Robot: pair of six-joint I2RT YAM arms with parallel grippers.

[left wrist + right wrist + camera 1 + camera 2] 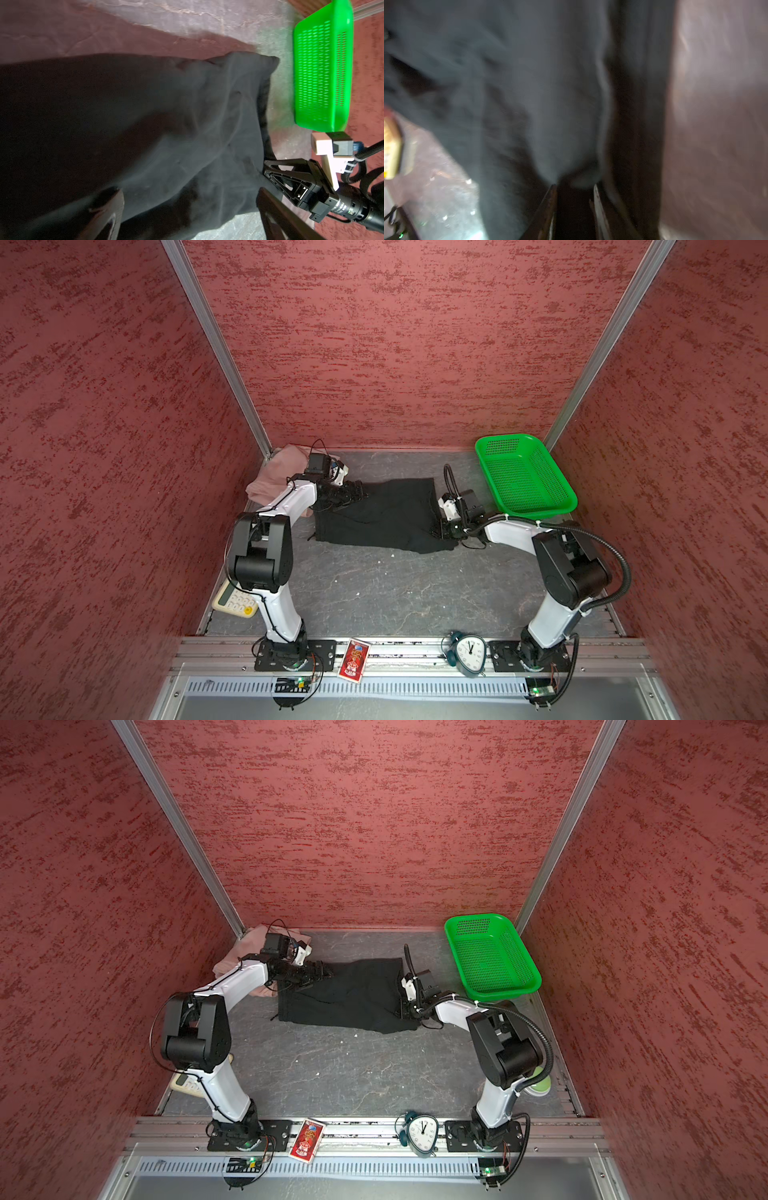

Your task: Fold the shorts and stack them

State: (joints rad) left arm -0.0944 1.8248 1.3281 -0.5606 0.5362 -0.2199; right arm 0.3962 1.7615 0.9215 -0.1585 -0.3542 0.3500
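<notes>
The black shorts' waistband (323,531) is next to the pink shorts. My right gripper should therefore pull the black shorts toward the green basket (524,476) while my left gripper moves back.
The black shorts (382,514) (349,994) lie spread flat across the middle of the table in both top views. My left gripper (357,489) (191,207) hovers over their far left corner, open wide, with the cloth under its fingers. My right gripper (440,529) (575,187) is at the shorts' right edge, and its fingers have closed on a gathered fold of black fabric. The pink shorts (274,477) (249,944) sit crumpled in the back left corner, partly hidden by my left arm.
A green mesh basket (540,510) (322,72) stands at the back right, close to my right arm. A calculator (235,601) lies at the front left. A red card pack (354,657) and an alarm clock (469,651) rest on the front rail.
</notes>
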